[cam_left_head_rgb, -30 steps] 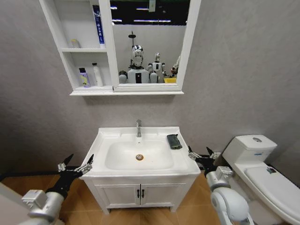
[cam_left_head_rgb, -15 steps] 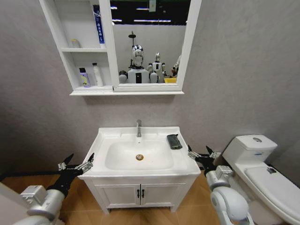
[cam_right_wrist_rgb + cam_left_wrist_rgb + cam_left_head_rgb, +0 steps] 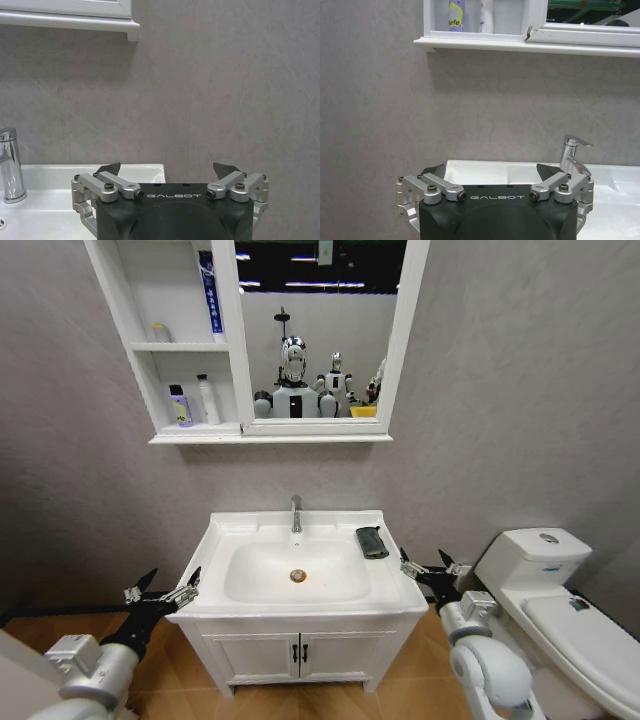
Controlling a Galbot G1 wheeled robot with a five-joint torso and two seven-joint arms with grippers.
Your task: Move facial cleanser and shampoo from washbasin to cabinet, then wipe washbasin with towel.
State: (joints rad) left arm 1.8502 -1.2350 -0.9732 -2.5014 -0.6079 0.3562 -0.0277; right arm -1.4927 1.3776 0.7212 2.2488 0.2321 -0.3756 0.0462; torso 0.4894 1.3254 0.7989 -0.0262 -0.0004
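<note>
A brown ring [image 3: 298, 581] goes around the edge of the drain while the tap is clean chrome [image 3: 296, 515], so the brown ring should wipe off when I use the towel.
The white washbasin [image 3: 385, 580] stands centred below me, with its chrome tap [image 3: 296, 513] and brass drain. A dark grey-green towel [image 3: 372, 541] lies folded on its back right corner. On the lower shelf of the wall cabinet [image 3: 228, 360] stand a purple-and-yellow bottle [image 3: 180, 405] and a white bottle [image 3: 208, 400]. I cannot tell which is the facial cleanser or the shampoo. My left gripper [image 3: 165, 590] hangs open beside the basin's left front corner, holding nothing. My right gripper [image 3: 425, 568] is open and holds nothing, just off the basin's right edge, a hand's width from the towel.
A white toilet [image 3: 550, 590] stands close on the right, behind my right arm. A two-door floor cupboard [image 3: 300, 652] sits under the basin. A blue tube [image 3: 212, 295] and a small jar [image 3: 160, 333] occupy the upper shelves. The mirror [image 3: 320, 330] reflects robots.
</note>
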